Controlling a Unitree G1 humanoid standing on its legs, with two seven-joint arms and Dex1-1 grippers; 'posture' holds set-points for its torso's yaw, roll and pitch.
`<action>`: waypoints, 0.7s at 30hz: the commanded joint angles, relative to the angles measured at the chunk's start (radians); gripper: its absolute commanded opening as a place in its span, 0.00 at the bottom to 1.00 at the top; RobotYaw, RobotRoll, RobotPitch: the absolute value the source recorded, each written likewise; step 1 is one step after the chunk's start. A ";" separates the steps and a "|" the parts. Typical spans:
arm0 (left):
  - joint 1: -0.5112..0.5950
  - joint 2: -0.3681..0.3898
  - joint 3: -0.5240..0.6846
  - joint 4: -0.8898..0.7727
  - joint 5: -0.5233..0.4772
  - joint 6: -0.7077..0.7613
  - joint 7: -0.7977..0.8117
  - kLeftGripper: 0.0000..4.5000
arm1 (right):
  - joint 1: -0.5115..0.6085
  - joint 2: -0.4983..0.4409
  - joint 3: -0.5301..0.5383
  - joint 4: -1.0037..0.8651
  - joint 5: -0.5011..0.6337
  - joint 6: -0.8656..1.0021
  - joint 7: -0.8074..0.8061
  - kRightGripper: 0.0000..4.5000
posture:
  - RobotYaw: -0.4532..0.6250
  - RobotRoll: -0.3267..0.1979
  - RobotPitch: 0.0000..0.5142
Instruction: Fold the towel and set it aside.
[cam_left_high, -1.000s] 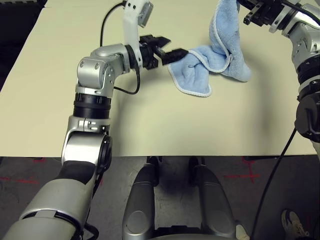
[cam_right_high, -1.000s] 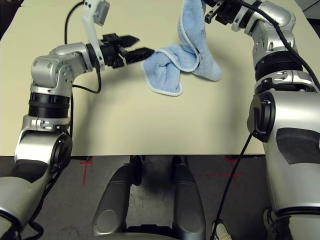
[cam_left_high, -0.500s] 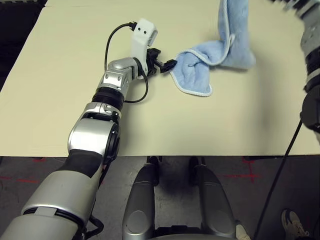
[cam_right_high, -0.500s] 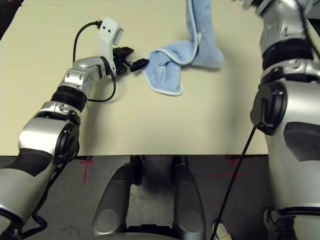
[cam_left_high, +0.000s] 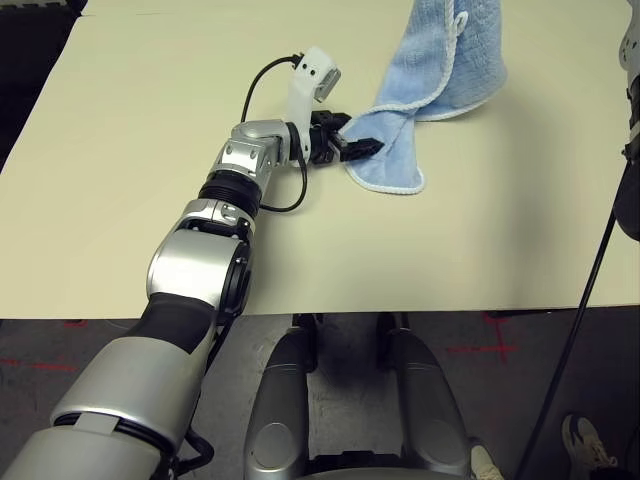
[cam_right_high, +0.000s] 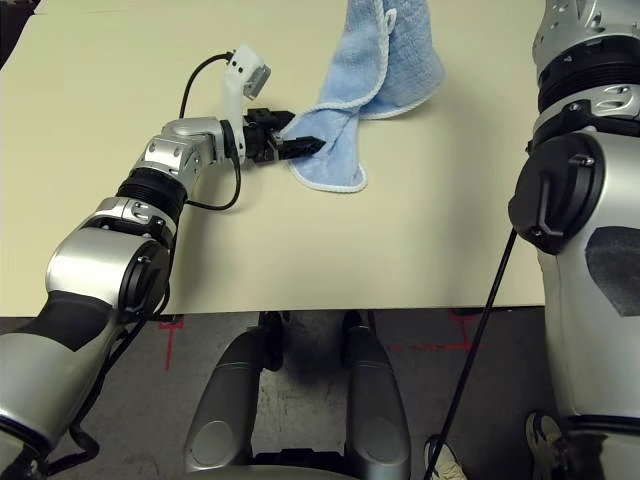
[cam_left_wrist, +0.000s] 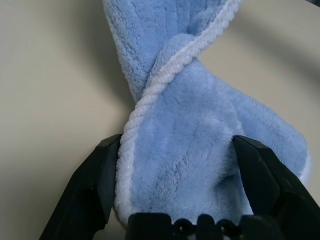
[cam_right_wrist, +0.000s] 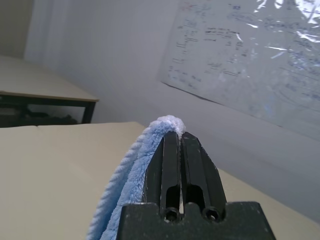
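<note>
I expect the towel to untwist and spread out flat when I pull its corners apart, because the whitish border runs smoothly across the loose twist.
The light blue towel with a whitish border hangs down from above the table, twisted, and its lower corner rests on the beige table. My left gripper lies low over the table, open, its two black fingers straddling that lower corner without closing on it. In the right wrist view my right gripper is shut on the towel's top edge, holding it up high.
The table's front edge runs across below the towel. My right arm stands at the table's right side with a black cable hanging from it. A cable loop rises from my left wrist.
My left arm has moved to the right until its open fingers reached around the towel's lower corner. The right gripper has lifted the towel's upper end higher, above the head views' top edge.
</note>
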 joint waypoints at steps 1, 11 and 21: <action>0.035 0.015 -0.026 -0.012 0.028 0.013 -0.017 0.99 | -0.086 -0.041 0.005 -0.014 -0.031 -0.047 -0.046 0.00 | 0.44 0.62 0.66; 0.083 0.080 -0.048 -0.117 0.024 0.114 -0.107 0.99 | -0.069 -0.007 -0.003 -0.005 -0.036 -0.051 -0.048 0.00 | 0.47 0.62 0.65; 0.179 0.092 -0.074 -0.341 -0.025 0.326 -0.167 0.79 | -0.043 0.006 -0.012 -0.010 -0.026 -0.049 -0.037 0.00 | 0.48 0.62 0.66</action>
